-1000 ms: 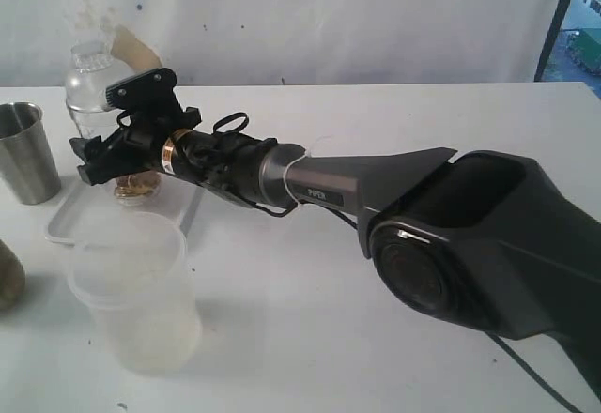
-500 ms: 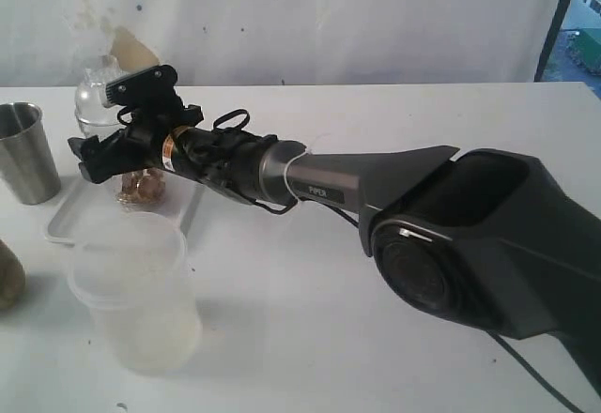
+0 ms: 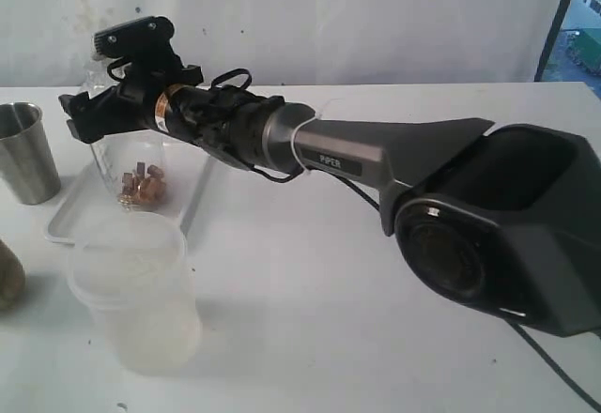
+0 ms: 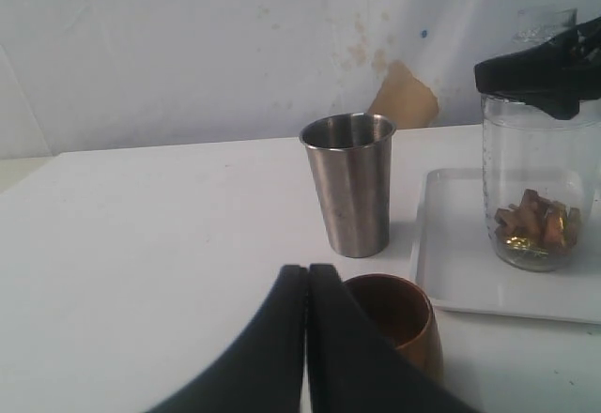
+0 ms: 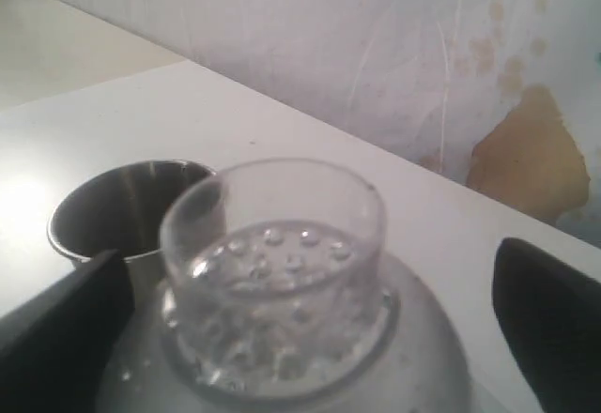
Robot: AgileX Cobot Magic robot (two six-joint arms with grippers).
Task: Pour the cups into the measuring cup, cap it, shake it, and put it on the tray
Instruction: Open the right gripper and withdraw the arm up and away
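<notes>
The capped measuring cup (image 3: pixel 141 176) is upright on the white tray between my open fingers, so my right gripper should keep moving up until it clears the dome cap (image 5: pixel 282 333).
The clear measuring cup (image 3: pixel 139 171) stands upright on the white tray (image 3: pixel 70 216) with brown and gold pieces in its bottom. Its clear dome cap (image 5: pixel 272 244) sits on it, knob up. My right gripper (image 3: pixel 92 117) reaches across to it and hangs open at cap height, one finger on each side of the dome (image 5: pixel 305 328). The steel tumbler (image 4: pixel 349 183) stands left of the tray. The brown cup (image 4: pixel 394 314) sits right beside my left gripper (image 4: pixel 307 272), which is shut on nothing.
A frosted translucent tub (image 3: pixel 136 291) stands in front of the tray. The right arm's long body (image 3: pixel 394 169) stretches over the table's middle. A white wall runs behind the table.
The right gripper has risen from the measuring cup's body to cap height and its fingers stand wider apart. The cup has stayed on the tray.
</notes>
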